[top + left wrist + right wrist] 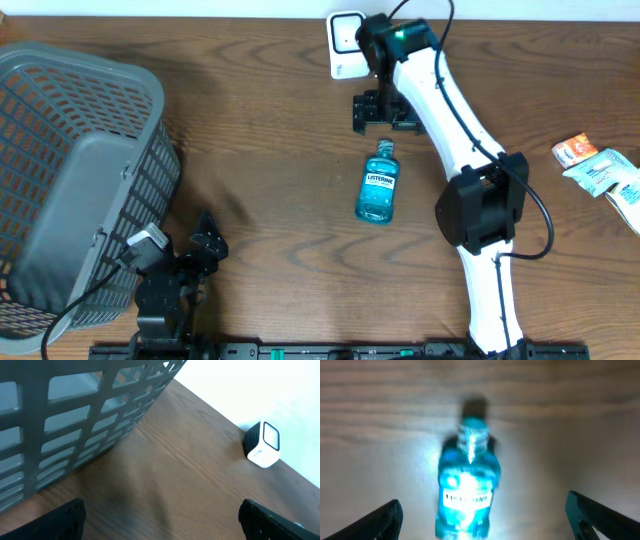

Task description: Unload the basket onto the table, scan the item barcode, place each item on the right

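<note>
My right gripper is hovering open past the bottle's cap (385, 147), so I should pull the gripper back and grip the bottle around its label (380, 181) before scanning.
The item is a small blue mouthwash bottle (378, 184) lying flat on the wooden table, cap toward the far edge. My right gripper (385, 112) hovers open just beyond the cap and holds nothing. In the right wrist view the bottle (467, 491) looks blurred and brightly lit, lying free on the wood between the widely spread fingers (380, 522) of the gripper (485, 521). The white barcode scanner (346, 44) stands at the far edge, behind the right arm. My left gripper (203, 243) rests open and empty near the front left; its wrist view shows the scanner (263, 445) far off.
A large grey slatted basket (70, 180) fills the left side, close beside the left gripper (162, 525), with the basket wall (75, 420) filling its upper left view. Several small packets (600, 168) lie at the right edge. The right arm stretches from front right to the far edge.
</note>
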Action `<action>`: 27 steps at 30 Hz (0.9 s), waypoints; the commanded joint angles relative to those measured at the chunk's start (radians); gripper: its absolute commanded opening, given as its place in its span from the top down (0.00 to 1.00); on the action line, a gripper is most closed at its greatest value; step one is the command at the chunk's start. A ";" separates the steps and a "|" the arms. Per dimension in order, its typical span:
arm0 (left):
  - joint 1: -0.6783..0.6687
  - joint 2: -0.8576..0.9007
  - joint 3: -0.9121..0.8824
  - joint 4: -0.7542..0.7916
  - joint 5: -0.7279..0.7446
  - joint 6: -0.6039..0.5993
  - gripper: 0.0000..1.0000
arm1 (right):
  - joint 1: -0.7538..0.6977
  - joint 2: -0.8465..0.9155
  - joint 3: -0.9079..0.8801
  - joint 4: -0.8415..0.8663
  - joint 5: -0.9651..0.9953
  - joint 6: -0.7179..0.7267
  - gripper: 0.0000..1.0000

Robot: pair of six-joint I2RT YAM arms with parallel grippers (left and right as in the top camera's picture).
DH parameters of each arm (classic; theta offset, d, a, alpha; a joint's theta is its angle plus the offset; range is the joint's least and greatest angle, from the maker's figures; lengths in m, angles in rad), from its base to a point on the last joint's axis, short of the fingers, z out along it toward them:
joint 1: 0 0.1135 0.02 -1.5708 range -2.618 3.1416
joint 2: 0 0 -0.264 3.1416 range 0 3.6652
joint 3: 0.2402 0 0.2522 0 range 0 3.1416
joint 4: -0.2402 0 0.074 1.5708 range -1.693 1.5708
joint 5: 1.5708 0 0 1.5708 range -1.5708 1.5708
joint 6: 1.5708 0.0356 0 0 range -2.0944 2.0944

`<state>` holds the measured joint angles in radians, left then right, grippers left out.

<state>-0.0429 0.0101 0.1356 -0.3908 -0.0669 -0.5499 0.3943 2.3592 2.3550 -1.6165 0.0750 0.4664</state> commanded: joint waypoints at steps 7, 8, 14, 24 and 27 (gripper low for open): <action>0.003 -0.007 -0.009 -0.021 -0.013 -0.002 0.02 | 0.006 -0.107 0.101 -0.082 -0.055 0.015 0.01; 0.003 -0.007 -0.009 -0.021 -0.012 -0.002 0.02 | 0.008 -0.132 0.101 -0.082 -0.064 0.015 0.01; 0.003 -0.007 -0.009 -0.021 -0.013 -0.002 0.02 | 0.087 -0.244 0.085 -0.082 -0.072 0.028 0.01; 0.003 -0.007 -0.009 -0.021 -0.012 -0.002 0.02 | 0.245 -0.261 -0.201 -0.075 0.267 0.423 0.01; 0.003 -0.007 -0.009 -0.021 -0.012 -0.002 0.02 | 0.249 -0.261 -0.346 0.007 0.254 0.487 0.01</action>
<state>-0.0429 0.0101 0.1356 -0.3904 -0.0669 -0.5499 0.6430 2.0819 2.1151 -1.6558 0.2527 0.7910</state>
